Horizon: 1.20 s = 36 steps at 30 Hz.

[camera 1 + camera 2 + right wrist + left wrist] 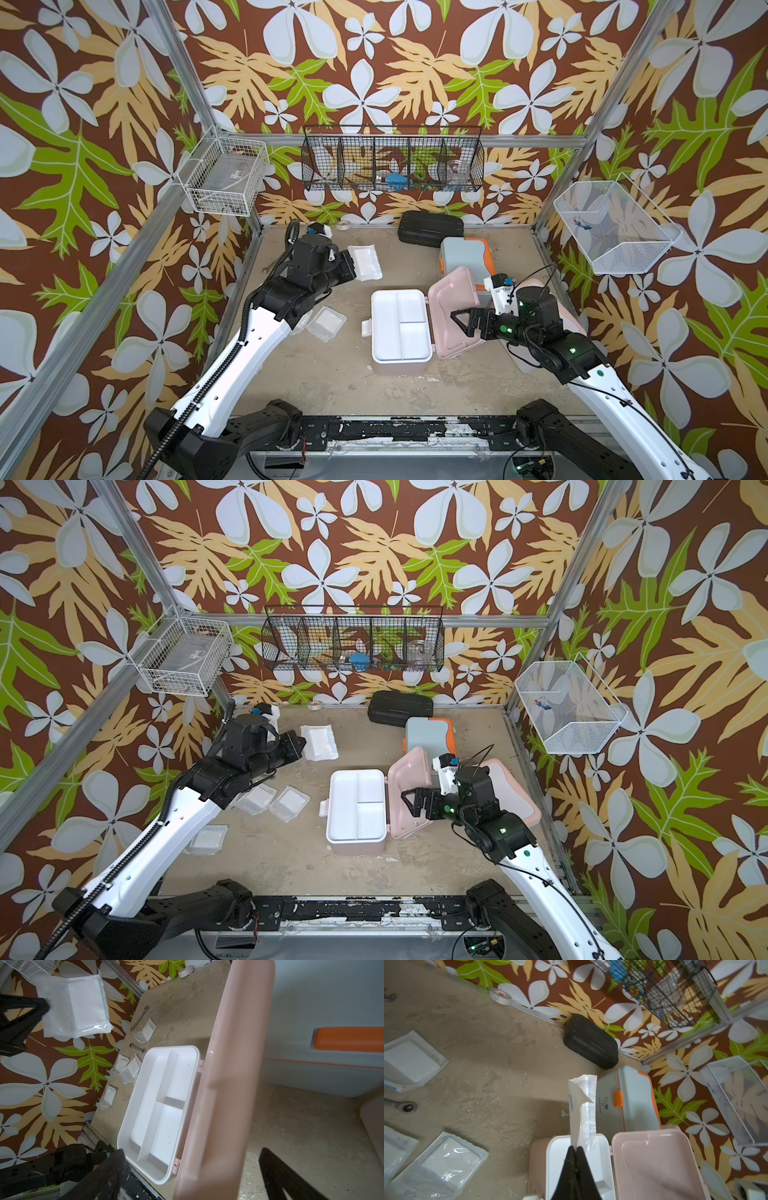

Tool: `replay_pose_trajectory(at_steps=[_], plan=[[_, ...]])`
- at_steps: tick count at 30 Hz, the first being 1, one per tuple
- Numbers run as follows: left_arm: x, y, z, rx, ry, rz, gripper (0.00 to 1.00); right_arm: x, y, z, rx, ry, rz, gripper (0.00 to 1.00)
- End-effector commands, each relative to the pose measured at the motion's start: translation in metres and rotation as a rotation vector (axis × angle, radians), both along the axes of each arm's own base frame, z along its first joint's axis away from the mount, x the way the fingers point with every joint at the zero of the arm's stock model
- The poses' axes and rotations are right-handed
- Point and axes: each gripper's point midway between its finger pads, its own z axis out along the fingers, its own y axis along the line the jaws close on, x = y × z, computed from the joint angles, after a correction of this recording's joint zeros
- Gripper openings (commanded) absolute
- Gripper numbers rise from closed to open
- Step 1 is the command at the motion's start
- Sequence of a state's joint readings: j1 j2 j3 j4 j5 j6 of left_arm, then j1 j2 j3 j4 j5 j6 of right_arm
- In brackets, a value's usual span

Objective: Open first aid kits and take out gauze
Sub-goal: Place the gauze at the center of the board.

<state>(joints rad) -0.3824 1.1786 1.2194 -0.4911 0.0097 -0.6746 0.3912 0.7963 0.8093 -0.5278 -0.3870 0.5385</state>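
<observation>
Free space [298, 773] is next to the other gauze packets [289, 804]. My left gripper keeps bringing its packet down there until the packet touches the table, then lets go.
The dusty pink first aid kit [399, 368] stands open in the middle of the table. Its white divided tray [401, 324] is empty and its pink lid [451, 307] stands upright. My right gripper [461, 320] is open, one jaw on each side of that lid [226, 1084]. My left gripper [351, 266] is shut on a gauze packet [364, 262], held above the table just left of the middle; it shows edge-on [582, 1109] in the left wrist view. Four more gauze packets [289, 803] lie on the table's left side. The light blue kit [461, 253] sits closed behind the pink one. A white kit with peach trim [519, 800] lies under my right arm.
A flat black ribbed case [430, 228] and a tape roll [344, 225] rest against the back wall. A wrench [139, 1019] lies at the far left. Wire baskets [392, 162] hang on the back and side walls.
</observation>
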Motion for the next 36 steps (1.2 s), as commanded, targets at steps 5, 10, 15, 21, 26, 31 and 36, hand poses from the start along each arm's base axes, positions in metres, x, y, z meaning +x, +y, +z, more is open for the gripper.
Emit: replay_pose_trajectory(at_steps=[5, 10, 15, 21, 26, 31, 36], plan=[[0.045, 0.043, -0.023, -0.197, -0.031, 0.189, 0.0, -0.002, 0.003, 0.003, 0.012, -0.012, 0.024, 1.0], [0.06, 0.066, -0.064, -0.282, 0.013, 0.287, 0.0, -0.004, 0.003, 0.0, 0.014, -0.011, 0.028, 1.0], [0.071, 0.072, -0.102, -0.329, 0.084, 0.337, 0.0, -0.004, 0.003, -0.001, 0.014, -0.005, 0.026, 1.0], [0.077, 0.082, -0.139, -0.34, 0.146, 0.412, 0.0, -0.005, 0.003, -0.002, 0.014, -0.005, 0.028, 1.0], [0.079, 0.087, -0.166, -0.334, 0.193, 0.451, 0.0, -0.005, 0.003, -0.001, 0.02, -0.01, 0.026, 1.0], [0.078, 0.093, -0.192, -0.318, 0.235, 0.479, 0.0, -0.004, 0.004, -0.003, 0.026, 0.002, 0.019, 1.0], [0.075, 0.097, -0.212, -0.296, 0.266, 0.498, 0.0, -0.003, 0.004, -0.004, 0.028, 0.007, 0.018, 1.0]])
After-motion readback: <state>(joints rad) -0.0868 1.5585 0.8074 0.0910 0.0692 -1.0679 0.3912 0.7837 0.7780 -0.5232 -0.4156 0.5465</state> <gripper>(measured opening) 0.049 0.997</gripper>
